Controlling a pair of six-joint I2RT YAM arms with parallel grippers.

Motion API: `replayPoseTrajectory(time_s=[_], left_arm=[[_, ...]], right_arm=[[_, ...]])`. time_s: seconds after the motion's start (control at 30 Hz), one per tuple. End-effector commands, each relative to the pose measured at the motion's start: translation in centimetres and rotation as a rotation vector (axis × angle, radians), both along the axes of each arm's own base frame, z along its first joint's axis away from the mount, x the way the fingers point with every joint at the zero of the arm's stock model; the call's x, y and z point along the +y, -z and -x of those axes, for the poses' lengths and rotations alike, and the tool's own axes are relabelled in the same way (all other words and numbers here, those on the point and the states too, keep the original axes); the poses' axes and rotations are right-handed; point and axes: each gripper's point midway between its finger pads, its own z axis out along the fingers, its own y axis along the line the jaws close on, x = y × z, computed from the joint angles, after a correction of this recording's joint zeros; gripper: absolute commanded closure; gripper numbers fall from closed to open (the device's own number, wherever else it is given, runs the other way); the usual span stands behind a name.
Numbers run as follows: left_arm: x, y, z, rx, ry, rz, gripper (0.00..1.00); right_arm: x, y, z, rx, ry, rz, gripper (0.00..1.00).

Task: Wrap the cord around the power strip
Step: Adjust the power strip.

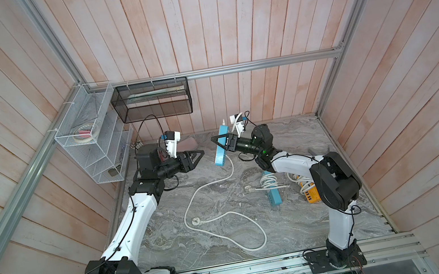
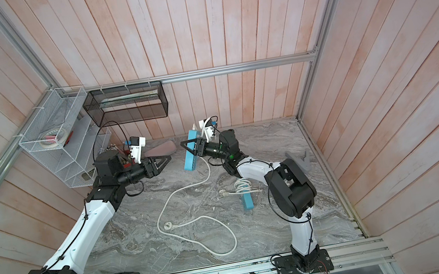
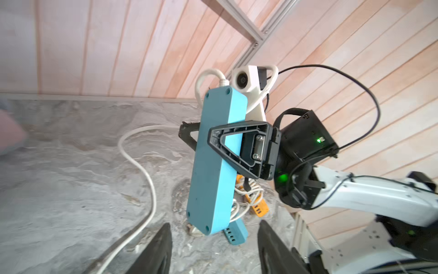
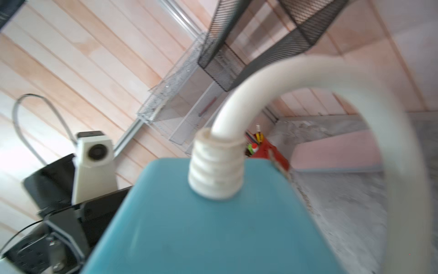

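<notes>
My right gripper covers the power strip's middle [image 1: 221,146], where the cord must wrap, so next my left gripper takes the power strip's lower end [image 1: 219,160] and frees my right gripper.
A light blue power strip [image 1: 221,151] [image 2: 191,155] hangs tilted above the back of the marble table, and my right gripper [image 1: 220,140] [image 2: 188,145] is shut on its middle. In the left wrist view one finger of the right gripper [image 3: 199,136] lies across the face of the power strip [image 3: 213,166] and the other behind it. The white cord [image 1: 210,183] [image 2: 185,189] [image 3: 139,163] leaves the strip's upper end, curves down and loops over the table to its plug [image 1: 196,221] [image 2: 168,226]. My left gripper [image 1: 199,155] [image 2: 166,159] [image 3: 214,239] stands open just left of the strip, holding nothing. The right wrist view is filled by the strip [image 4: 201,225] and the cord [image 4: 260,90].
A second blue strip [image 1: 273,197] [image 2: 248,201] with its cord coiled round it and a yellow one [image 1: 311,194] lie at the right under my right arm. A white wire rack [image 1: 86,135] and a black mesh basket [image 1: 153,100] hang at the back left. A pink object [image 2: 162,148] lies behind the left gripper.
</notes>
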Motion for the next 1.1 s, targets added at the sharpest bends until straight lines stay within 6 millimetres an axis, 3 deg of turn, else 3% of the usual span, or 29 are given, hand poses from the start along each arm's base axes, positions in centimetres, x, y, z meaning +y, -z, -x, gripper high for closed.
replayPoseTrajectory(time_s=[0.0, 0.07, 0.17, 0.27, 0.47, 0.57, 0.73, 0.83, 0.93, 1.0, 1.07], left_arm=[[-1.8, -1.0, 1.5, 0.008, 0.134, 0.089, 0.35], [-2.6, -0.4, 1.7, 0.001, 0.147, 0.064, 0.32], [-3.4, 0.0, 2.0, 0.001, 0.175, 0.066, 0.28], [-4.4, -0.3, 2.8, 0.0, 0.222, 0.097, 0.18], [-6.2, 0.0, 3.8, -0.006, 0.281, 0.108, 0.2], [-6.8, -0.4, 4.0, -0.028, 0.3, 0.12, 0.28], [-6.9, -0.4, 3.7, -0.041, 0.299, 0.123, 0.64], [-6.8, -0.2, 3.5, -0.058, 0.285, 0.098, 0.75], [-5.9, -0.3, 2.8, -0.1, 0.233, 0.045, 0.8], [-4.7, 0.0, 1.8, -0.126, 0.155, -0.008, 0.84], [-3.4, 1.3, 0.2, -0.132, 0.043, -0.109, 0.86]], right_arm=[[-0.4, -6.8, 5.3, -0.222, -0.169, -0.16, 0.62], [-0.4, -6.6, 5.1, -0.201, -0.16, -0.175, 0.62], [-0.3, -7.7, 6.5, -0.222, -0.236, -0.239, 0.62], [0.3, -7.6, 6.7, -0.222, -0.248, -0.23, 0.62], [1.2, -8.0, 7.3, -0.233, -0.269, -0.218, 0.61], [1.2, -7.9, 7.0, -0.222, -0.258, -0.224, 0.58], [1.1, -7.7, 6.4, -0.183, -0.225, -0.229, 0.49], [1.1, -7.1, 5.3, -0.136, -0.158, -0.189, 0.34], [0.3, -5.2, 2.8, -0.004, -0.026, -0.115, 0.28], [-0.5, -2.0, 0.4, 0.174, 0.082, 0.005, 0.27], [-1.4, 0.5, -0.5, 0.266, 0.158, 0.121, 0.27]])
